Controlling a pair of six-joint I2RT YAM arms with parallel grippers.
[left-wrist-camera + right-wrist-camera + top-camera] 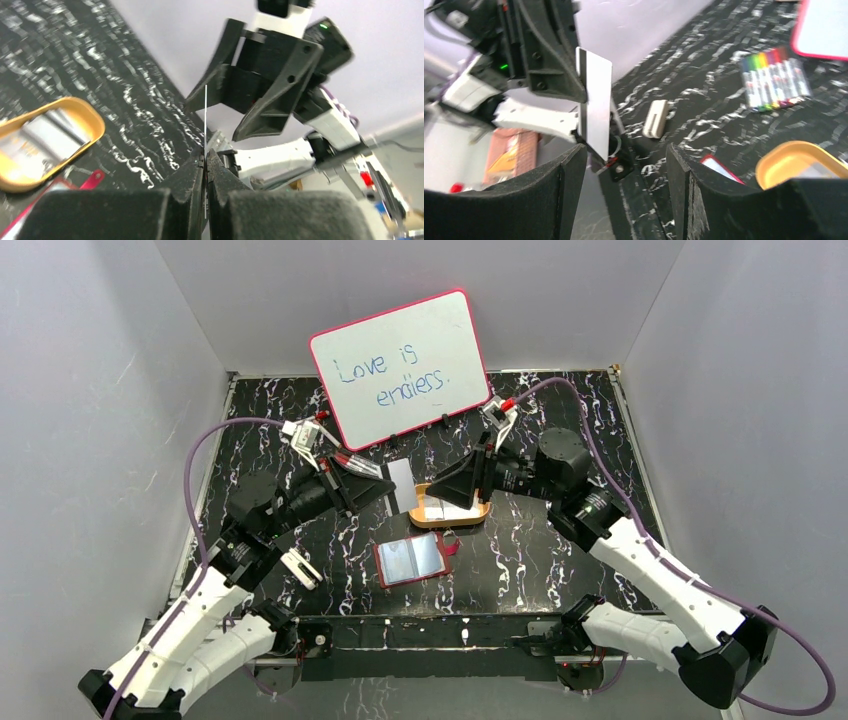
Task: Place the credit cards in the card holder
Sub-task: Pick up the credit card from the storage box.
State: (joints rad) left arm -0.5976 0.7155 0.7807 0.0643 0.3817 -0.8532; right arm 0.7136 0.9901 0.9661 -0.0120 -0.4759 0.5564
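Note:
My left gripper is holding the white credit card with its striped back [391, 504] facing up, so my right gripper should grab the card's free edge [412, 484] and flip the card over.
My left gripper [383, 481] is shut on a white credit card [400, 480] and holds it upright above the table, just left of the orange tray. The left wrist view shows this card edge-on as a thin white line [205, 117] between the closed fingers [192, 172]. My right gripper [436, 490] is open and empty, facing the card from the right, above the tray. In the right wrist view the card [595, 107] stands ahead of the open jaws [624, 172]. The dark-red card holder [412, 560] lies open on the table, its clear sleeves up. More cards [45, 135] lie in the tray.
The orange oval tray [470, 517] sits behind the card holder. A pink-framed whiteboard [400, 365] leans on the back wall. A colour marker set [774, 77] and a white eraser [655, 118] lie on the dark marbled table. Grey walls enclose the sides.

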